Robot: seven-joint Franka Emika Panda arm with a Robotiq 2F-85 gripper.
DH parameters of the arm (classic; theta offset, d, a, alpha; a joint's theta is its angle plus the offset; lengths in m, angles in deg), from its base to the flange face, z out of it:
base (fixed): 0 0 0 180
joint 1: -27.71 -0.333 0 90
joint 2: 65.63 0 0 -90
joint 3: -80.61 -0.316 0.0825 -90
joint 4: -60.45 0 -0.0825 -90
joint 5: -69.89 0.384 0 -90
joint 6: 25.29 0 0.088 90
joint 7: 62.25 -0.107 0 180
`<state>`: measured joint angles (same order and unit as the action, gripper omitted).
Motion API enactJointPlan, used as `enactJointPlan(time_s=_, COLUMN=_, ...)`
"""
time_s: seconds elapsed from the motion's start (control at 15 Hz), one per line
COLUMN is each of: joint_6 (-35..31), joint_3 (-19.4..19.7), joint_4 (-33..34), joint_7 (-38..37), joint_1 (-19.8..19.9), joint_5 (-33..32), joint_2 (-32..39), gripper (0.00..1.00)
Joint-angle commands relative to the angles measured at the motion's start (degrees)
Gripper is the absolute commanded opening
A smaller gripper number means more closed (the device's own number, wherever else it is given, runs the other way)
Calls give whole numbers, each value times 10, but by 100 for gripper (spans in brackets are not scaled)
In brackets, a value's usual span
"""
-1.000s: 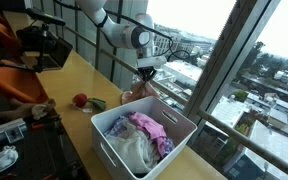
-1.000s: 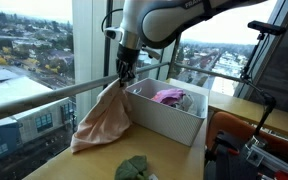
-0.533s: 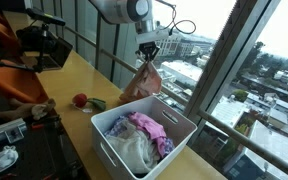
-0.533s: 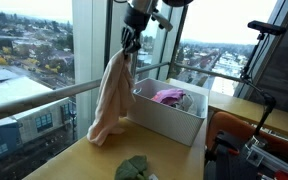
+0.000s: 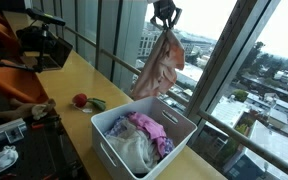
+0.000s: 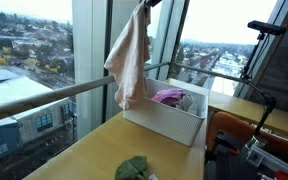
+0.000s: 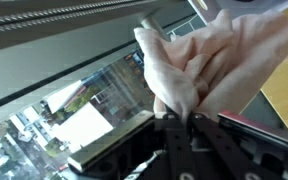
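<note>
The pale pink cloth (image 6: 131, 82) hangs past the white bin's rim. Next, my gripper moves the cloth over the pink garment inside (image 5: 155, 131) before it lowers the cloth and lets go.
My gripper (image 5: 165, 20) is shut on the top of a pale pink cloth (image 5: 160, 68), which hangs free high above the table, near the window. The same cloth shows in both exterior views (image 6: 130, 58), clear of the white bin (image 5: 106, 140). In the wrist view the cloth (image 7: 209, 60) bunches between my two dark fingers (image 7: 180, 117). The bin (image 6: 165, 119) holds a pink garment (image 5: 149, 128) and a pale one (image 5: 132, 150).
A wooden table (image 5: 76, 78) runs along the window. On it lies a red and green item (image 5: 82, 100). Camera gear and an orange chair (image 5: 4, 40) stand at the far end. A red-backed device (image 6: 246, 140) sits near the bin.
My gripper has risen steadily with the pink cloth. The cloth's lower end has left the table and now hangs free beside and above the bin.
</note>
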<state>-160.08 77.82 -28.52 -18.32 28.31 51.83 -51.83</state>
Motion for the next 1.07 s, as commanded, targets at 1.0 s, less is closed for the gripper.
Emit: enactJointPlan(time_s=1.0, joint_6=-19, joint_3=58, joint_4=-6, joint_7=-13, joint_1=44, joint_5=5, joint_2=-91, gripper=2)
